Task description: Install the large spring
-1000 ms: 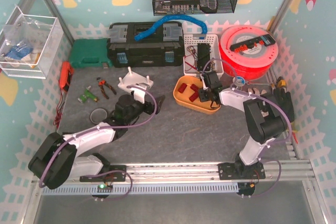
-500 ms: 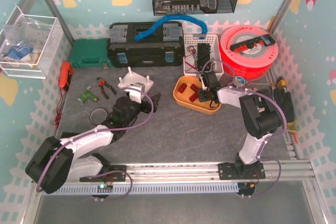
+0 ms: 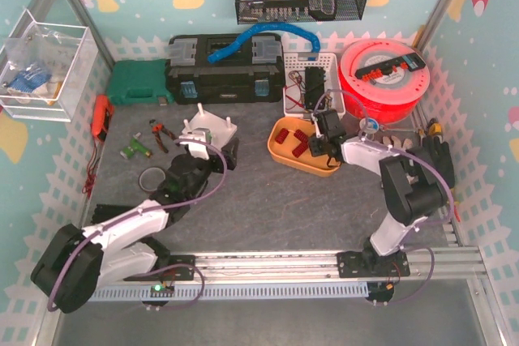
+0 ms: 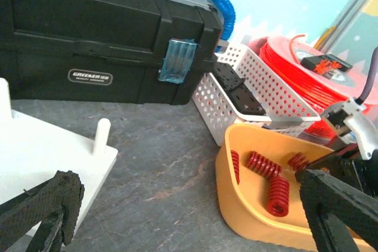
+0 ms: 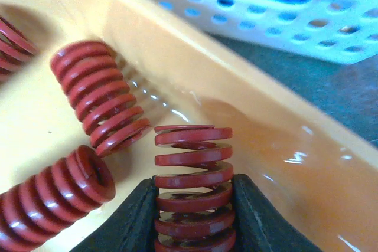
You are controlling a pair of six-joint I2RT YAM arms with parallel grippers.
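Observation:
I expect the red spring to slide down around the white peg and stay upright when I lower the spring, because the peg is slim and has a round tip.
Several red springs lie in the orange tray. My right gripper is inside the tray, shut on one red spring that stands upright between its black fingers. Three more springs lie loose beside it. In the top view the right gripper sits over the tray's right half. The white peg base stands left of the tray, with several pegs showing. My left gripper is open and empty, next to the base and facing the tray.
A black toolbox and a green case stand at the back. A white perforated basket and a red filament spool stand behind the tray. Pliers and a dark ring lie at the left.
My left gripper has moved left and back, closer to the white peg base. My right gripper has stayed in the orange tray with only a small shift.

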